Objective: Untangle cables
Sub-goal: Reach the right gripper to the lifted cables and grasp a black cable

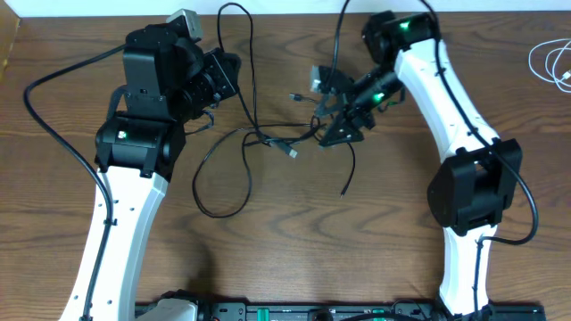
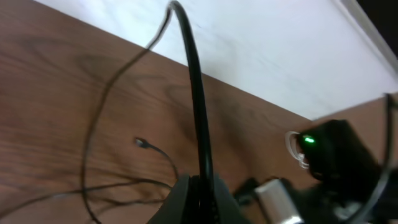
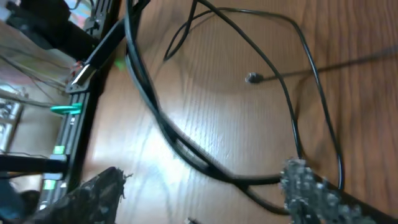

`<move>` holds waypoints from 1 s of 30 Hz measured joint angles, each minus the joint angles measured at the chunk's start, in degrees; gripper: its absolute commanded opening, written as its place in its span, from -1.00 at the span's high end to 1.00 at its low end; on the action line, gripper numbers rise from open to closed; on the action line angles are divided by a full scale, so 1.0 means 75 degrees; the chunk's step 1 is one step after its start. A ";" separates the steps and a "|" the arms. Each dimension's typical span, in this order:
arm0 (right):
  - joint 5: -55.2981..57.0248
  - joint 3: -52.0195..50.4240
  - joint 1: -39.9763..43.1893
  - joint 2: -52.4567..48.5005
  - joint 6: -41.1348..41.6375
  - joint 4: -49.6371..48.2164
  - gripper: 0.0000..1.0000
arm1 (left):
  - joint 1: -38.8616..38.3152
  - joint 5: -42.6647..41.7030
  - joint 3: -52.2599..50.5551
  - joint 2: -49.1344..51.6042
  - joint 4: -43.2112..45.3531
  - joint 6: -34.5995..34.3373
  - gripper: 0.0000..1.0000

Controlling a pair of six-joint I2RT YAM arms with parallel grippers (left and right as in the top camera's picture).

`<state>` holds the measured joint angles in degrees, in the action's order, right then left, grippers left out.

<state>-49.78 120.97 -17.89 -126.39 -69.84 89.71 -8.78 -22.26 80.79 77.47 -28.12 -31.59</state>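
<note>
The black cable in my left gripper leads into the knot (image 1: 265, 138), so my right gripper should hold the cables (image 1: 309, 134) next to the knot while my left gripper pulls away.
Several thin black cables (image 1: 259, 135) lie crossed in a knot at the table's middle, with a big loop (image 1: 214, 192) toward the front. My left gripper (image 1: 235, 77) is shut on a black cable (image 2: 196, 106), which rises from the jaws (image 2: 200, 198) and arcs over the far table edge (image 1: 234, 7). My right gripper (image 1: 330, 123) is open just right of the knot. Its fingers are spread wide (image 3: 202, 196), with black cables (image 3: 186, 146) lying on the wood between them, not gripped. A silver plug (image 1: 293, 153) lies by the knot.
A white cable (image 1: 553, 62) lies coiled at the far right edge, apart from the tangle. A loose black cable end (image 1: 343, 191) points toward the front. The right arm's body with its green light (image 2: 323, 155) shows in the left wrist view. A black rail runs along the front (image 1: 294, 312).
</note>
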 measured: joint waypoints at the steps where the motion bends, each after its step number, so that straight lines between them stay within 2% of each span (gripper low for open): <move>1: -0.0006 -0.0032 -0.0055 0.0000 -0.0012 -0.0152 -0.50 | 0.0003 -0.0125 0.0000 0.0000 0.0000 -0.0061 0.85; 7: -0.0114 -0.0052 -0.0111 0.0000 0.0236 -0.0973 -0.53 | 0.0000 -0.0761 0.0000 0.0000 0.0000 -0.0478 0.85; 11: -0.0111 -0.0052 -0.0122 0.0000 0.0353 -0.1029 -0.51 | 0.0006 -0.0950 0.0000 0.0000 0.0023 -0.0740 0.85; 14: -0.0067 -0.0096 -0.0178 0.0000 0.0402 -0.1037 -0.08 | 0.0035 -0.1017 0.0000 0.0000 0.0189 -0.0880 0.85; 15: -0.0017 -0.0152 -0.0224 0.0000 0.0414 -0.1049 0.36 | 0.0067 -0.1032 0.0000 0.0000 0.0315 -0.0970 0.85; 17: 0.0070 -0.0254 -0.0312 0.0000 0.0437 -0.1049 0.86 | 0.0154 -0.1058 0.0000 0.0000 0.0539 -0.1087 0.85; 20: 0.0131 -0.0341 -0.0425 0.0000 0.0533 -0.1029 0.98 | 0.0341 -0.1067 0.0000 0.0000 0.0813 -0.1198 0.85; 25: 0.0085 -0.0341 -0.0396 0.0000 0.0979 -0.0959 0.98 | 0.0624 -0.0699 0.0000 0.0000 0.0793 -0.1215 0.85; 30: -0.0178 -0.0347 -0.0169 0.0017 0.1198 -0.0446 0.98 | 0.0708 0.0545 0.0000 0.0000 0.0452 -0.1119 0.85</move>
<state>-51.11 118.37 -19.16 -126.26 -60.86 86.37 -3.46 -18.17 80.79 77.47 -24.73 -39.99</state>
